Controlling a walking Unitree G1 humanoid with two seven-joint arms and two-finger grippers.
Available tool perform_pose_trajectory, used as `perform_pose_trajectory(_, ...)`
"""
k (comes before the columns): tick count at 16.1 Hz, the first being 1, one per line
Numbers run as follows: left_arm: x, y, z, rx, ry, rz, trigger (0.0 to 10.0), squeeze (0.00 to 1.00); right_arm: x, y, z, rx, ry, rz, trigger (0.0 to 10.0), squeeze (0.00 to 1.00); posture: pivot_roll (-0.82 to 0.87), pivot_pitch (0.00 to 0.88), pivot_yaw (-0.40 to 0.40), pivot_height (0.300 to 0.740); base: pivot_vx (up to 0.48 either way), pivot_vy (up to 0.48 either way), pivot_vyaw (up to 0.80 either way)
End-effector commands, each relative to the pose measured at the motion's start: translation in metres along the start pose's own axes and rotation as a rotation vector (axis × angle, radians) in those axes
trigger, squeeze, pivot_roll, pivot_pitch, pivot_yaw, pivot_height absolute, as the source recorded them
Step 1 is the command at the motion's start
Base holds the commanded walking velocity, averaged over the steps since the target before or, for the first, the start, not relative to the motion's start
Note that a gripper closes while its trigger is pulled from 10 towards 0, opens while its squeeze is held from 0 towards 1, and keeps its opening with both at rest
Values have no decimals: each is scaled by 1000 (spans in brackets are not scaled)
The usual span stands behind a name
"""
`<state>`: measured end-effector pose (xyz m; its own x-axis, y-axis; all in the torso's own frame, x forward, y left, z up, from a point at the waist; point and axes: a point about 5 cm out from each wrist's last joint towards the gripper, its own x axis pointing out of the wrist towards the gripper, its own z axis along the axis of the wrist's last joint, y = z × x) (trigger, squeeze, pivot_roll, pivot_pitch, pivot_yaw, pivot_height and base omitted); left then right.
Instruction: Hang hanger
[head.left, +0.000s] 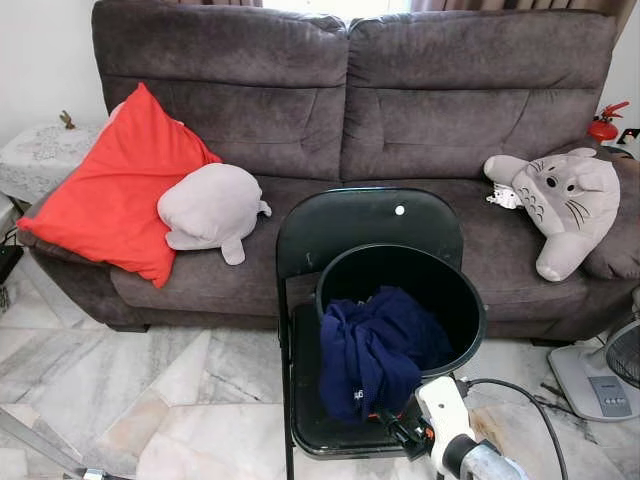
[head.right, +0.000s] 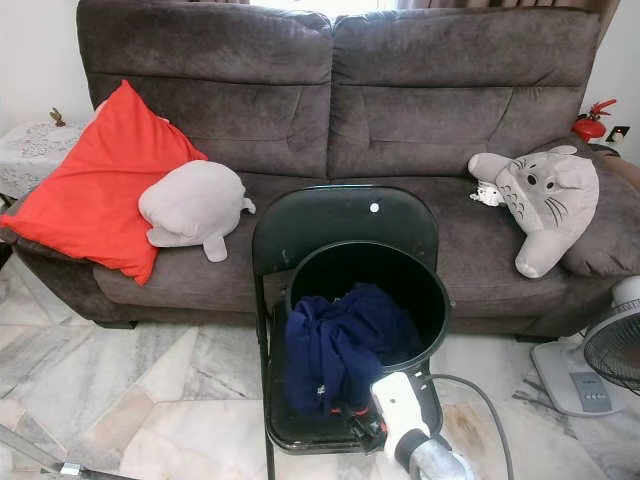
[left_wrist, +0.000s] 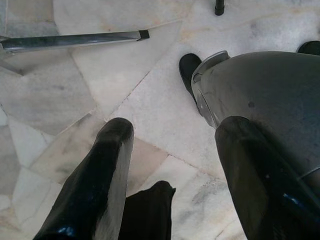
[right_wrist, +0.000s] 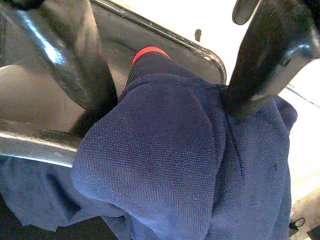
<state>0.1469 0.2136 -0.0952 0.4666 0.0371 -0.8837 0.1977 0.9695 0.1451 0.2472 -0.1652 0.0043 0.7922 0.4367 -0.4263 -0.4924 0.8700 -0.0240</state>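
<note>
My gripper will make the navy fold (head.left: 354, 394) come out long and leave an end inside when it pulls, because much of the garment is bunched up inside the bucket (head.left: 408, 325).
A navy blue garment (head.left: 375, 345) spills over the front rim of a black bucket (head.left: 470, 300). The bucket stands on the seat of a black folding chair (head.left: 350, 220) in front of the sofa. My right gripper (head.left: 388, 420) is low at the chair's front edge, against the hanging cloth. In the right wrist view the right gripper (right_wrist: 169, 110) is open, with its two black fingers (right_wrist: 75, 70) straddling a fold of the navy cloth (right_wrist: 165, 150); a red trim (right_wrist: 148, 51) shows behind it. My left gripper (left_wrist: 177, 127) hangs open above the marble floor (left_wrist: 140, 95).
A dark grey sofa (head.left: 400, 110) holds a red cushion (head.left: 110, 190), a grey plush (head.left: 212, 208) and a grey-white plush (head.left: 560, 200). A fan (head.left: 605, 375) stands at the right, with a cable (head.left: 520, 395) beside the chair. A metal bar (left_wrist: 75, 40) lies on the floor.
</note>
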Motion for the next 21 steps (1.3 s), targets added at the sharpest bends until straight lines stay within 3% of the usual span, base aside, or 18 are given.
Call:
perform_pose_trajectory(1,-1,1,-7,14,31,4,10000,0,1,1,0,4,-7,4,0,0,-83,75,29,740,0,0,0)
perform_pose_trajectory(13,-1,0,-7,20,32,2,10000,0,-1,11,9,9,-81,-1,0,0,-89,69,23,740,0,0,0)
perform_pose_trajectory(17,-1,-1,-6,23,32,-2,10000,0,-9,8,14,16,-108,-76,0,0,-99,62,18,740,0,0,0)
perform_pose_trajectory(21,0,-2,-5,23,30,-6,10000,0,-30,6,34,51,-200,-196,0,0,-118,56,13,740,0,0,0)
